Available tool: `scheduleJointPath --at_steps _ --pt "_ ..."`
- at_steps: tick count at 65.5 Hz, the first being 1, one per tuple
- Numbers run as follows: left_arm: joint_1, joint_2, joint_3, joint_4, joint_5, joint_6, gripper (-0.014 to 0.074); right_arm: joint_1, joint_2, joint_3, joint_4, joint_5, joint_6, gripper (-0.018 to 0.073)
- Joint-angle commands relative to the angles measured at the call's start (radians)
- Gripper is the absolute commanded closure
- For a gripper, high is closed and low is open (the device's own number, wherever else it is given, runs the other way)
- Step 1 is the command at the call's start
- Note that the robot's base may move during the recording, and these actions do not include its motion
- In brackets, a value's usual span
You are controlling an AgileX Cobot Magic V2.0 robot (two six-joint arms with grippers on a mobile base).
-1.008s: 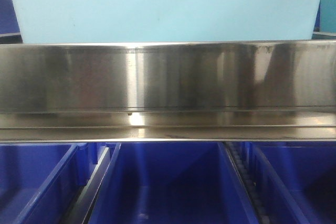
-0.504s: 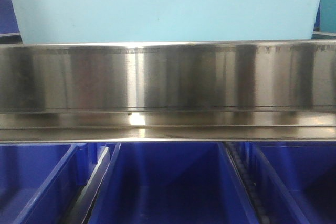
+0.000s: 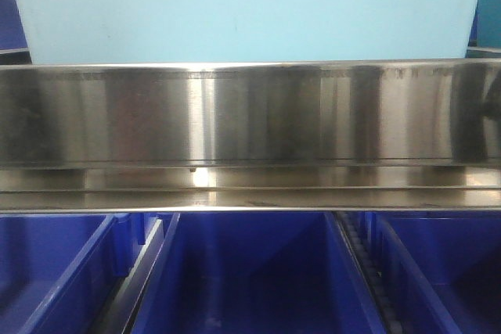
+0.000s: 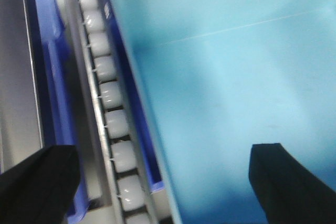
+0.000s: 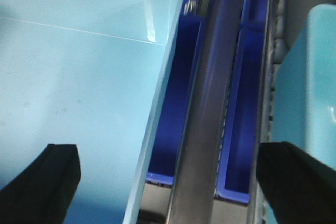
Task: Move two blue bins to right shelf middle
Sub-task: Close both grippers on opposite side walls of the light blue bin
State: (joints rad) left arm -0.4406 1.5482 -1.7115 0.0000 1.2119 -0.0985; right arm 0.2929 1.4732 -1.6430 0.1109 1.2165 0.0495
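The pale sky-blue bin's far rim has dark blue showing past it, so I should expect a dark blue bin hidden behind the pale sky-blue bin when I lift it.
A pale sky-blue bin (image 3: pixel 250 9) stands on the steel shelf tier, just behind its broad shiny front rail (image 3: pixel 250 115). My left gripper (image 4: pixel 163 187) is open, its black fingers (image 4: pixel 37 182) astride the bin's left wall (image 4: pixel 152 129), one outside and one inside. My right gripper (image 5: pixel 170 187) is open and astride the same bin's right wall (image 5: pixel 157 103). A second pale blue bin (image 5: pixel 310 103) stands to the right, and its edge also shows in the front view (image 3: pixel 489 5). Neither gripper shows in the front view.
Dark royal-blue bins (image 3: pixel 250 271) fill the tier below the rail. A white roller track (image 4: pixel 105 98) and a dark blue bin edge (image 4: pixel 47 77) run left of the pale bin. A steel beam (image 5: pixel 210 103) and dark blue bins (image 5: pixel 241 119) separate the two pale bins.
The reflections on the steel rail have shifted a little. The pale bin stays in place above the rail.
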Motion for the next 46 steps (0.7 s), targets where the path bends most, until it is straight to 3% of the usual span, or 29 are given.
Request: scheduleJointPath --at_steps 1,23,40,46 --pt "-0.005 0.048 -0.012 0.029 0.009 -0.018 0.0048 0.0 0.05 -0.012 -0.014 0.005 0.013 -0.001" --pt "-0.005 0.177 -0.012 0.033 0.009 -0.018 0.0048 0.0 0.18 -0.012 0.061 -0.074 0.013 -0.001" --pt "-0.005 0.204 -0.012 0.033 0.009 -0.018 0.005 0.0 0.247 -0.012 0.061 -0.074 0.009 -0.0008" --pt "-0.005 0.204 -0.012 0.033 0.009 -0.018 0.0083 0.004 0.269 -0.012 0.061 -0.062 0.009 0.0042"
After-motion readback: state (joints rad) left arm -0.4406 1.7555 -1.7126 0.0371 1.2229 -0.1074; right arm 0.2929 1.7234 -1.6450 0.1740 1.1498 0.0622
